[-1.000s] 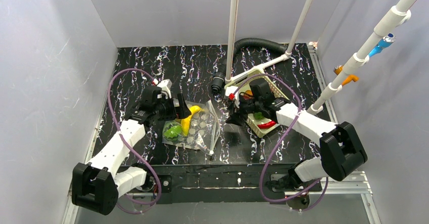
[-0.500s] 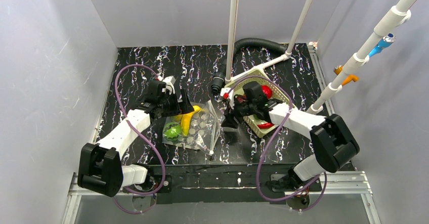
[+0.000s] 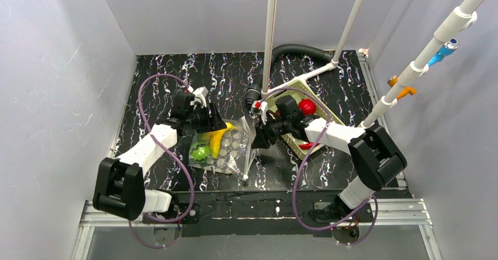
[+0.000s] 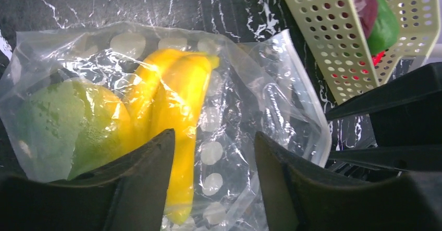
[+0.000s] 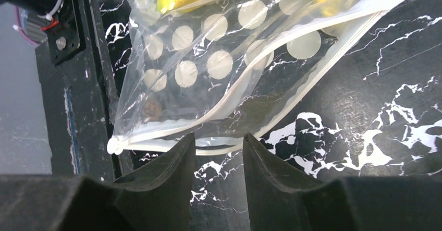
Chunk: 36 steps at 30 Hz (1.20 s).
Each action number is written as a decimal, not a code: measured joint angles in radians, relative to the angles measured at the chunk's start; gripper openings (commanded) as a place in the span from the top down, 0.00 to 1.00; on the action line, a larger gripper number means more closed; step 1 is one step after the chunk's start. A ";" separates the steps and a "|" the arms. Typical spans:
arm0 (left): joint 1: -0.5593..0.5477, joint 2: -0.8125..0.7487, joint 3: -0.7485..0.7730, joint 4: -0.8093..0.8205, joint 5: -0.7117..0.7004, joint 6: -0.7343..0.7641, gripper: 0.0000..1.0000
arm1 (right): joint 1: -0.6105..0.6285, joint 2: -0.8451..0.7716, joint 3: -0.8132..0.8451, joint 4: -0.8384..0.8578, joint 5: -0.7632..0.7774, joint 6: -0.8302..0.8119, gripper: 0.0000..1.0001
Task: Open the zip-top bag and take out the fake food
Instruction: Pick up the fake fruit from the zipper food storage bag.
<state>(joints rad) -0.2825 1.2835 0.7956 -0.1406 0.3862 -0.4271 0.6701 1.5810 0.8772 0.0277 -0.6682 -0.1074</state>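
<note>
I should use my left gripper to push the banana (image 3: pixel 219 138) toward my right gripper at the bag's opening (image 3: pixel 249 159), because the banana lies deep in the zip-top bag and crosswise to its opening.
The zip-top bag (image 3: pixel 228 148) lies flat mid-table, clear with white dots, its mouth gaping toward the right. Inside it are fake food pieces: a yellow banana (image 4: pixel 177 98) and a green round piece (image 4: pixel 62 121). My left gripper (image 3: pixel 215 122) sits at the bag's far left edge, open. Its fingers (image 4: pixel 148 173) straddle bag film beside the banana without pinching it. My right gripper (image 3: pixel 259 140) is low at the bag's mouth, open, with its fingertips (image 5: pixel 174 160) just short of the white zip strip (image 5: pixel 260 124).
A pale green slotted basket (image 3: pixel 325 114) stands right of the bag, behind my right arm. It holds a red round fruit (image 3: pixel 306 106), a red chili (image 3: pixel 310 147) and a green piece (image 4: pixel 388 25). A black hose (image 3: pixel 293 50) and white poles rise at the back.
My right gripper has swung left from the basket to the bag's mouth, its jaws narrowing. The left gripper has crept toward the bag's far edge and narrowed too.
</note>
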 measured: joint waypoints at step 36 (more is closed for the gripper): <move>-0.117 0.081 -0.011 -0.004 -0.086 -0.020 0.74 | 0.000 0.285 0.144 0.109 -0.035 0.416 0.42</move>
<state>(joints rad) -0.4000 1.3643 0.7841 -0.1444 0.3000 -0.4473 0.6701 1.8660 1.0210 0.1364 -0.7036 0.3084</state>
